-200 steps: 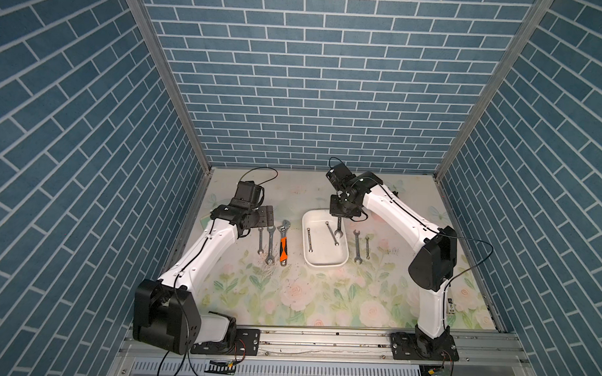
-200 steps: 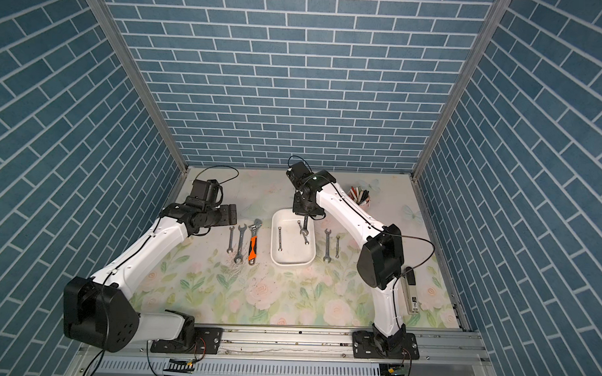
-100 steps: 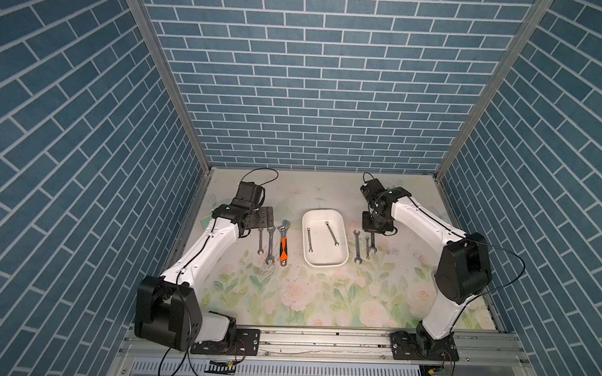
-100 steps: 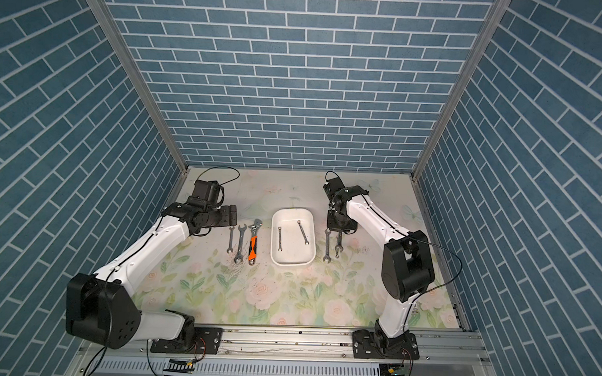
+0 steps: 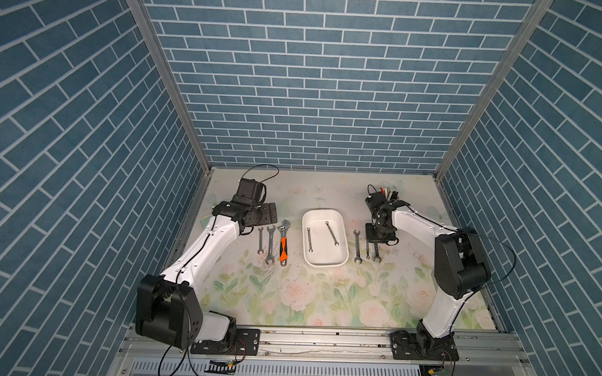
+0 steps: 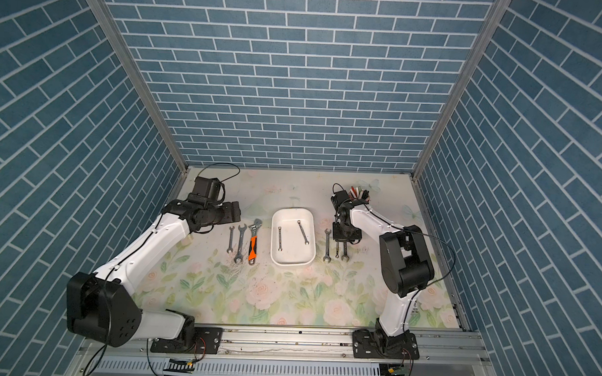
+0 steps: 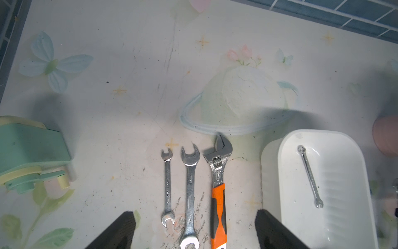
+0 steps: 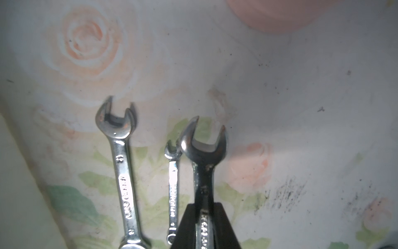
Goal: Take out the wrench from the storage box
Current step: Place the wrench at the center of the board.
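The slim wrenches (image 5: 309, 240) are well apart inside the storage box (image 5: 322, 240), so my open left gripper keeps moving toward them until its fingers are around one of them.
The white storage box (image 5: 322, 213) (image 6: 293, 211) sits mid-table in both top views, with two slim wrenches (image 5: 310, 240) (image 5: 331, 233) lying inside. To its right, my right gripper (image 5: 378, 238) (image 8: 204, 204) is shut on the shaft of a silver open-end wrench (image 8: 203, 151) (image 5: 376, 253), held low over the mat outside the box. My left gripper (image 5: 269, 213) (image 7: 193, 212) hangs open left of the box, above a row of tools, with nothing between its fingers (image 7: 122, 228).
Two wrenches (image 5: 357, 246) (image 5: 367, 249) lie on the mat between the box and the held one. Left of the box lie two wrenches (image 5: 260, 241) (image 5: 270, 244) and an orange-handled adjustable wrench (image 5: 284, 243). A pink cup of pens (image 5: 390, 193) stands behind my right gripper.
My right gripper has carried the wrench from over the box rightwards and lowered it beside the two wrenches on the mat. The left arm has moved only slightly, its gripper going a little back and to the right.
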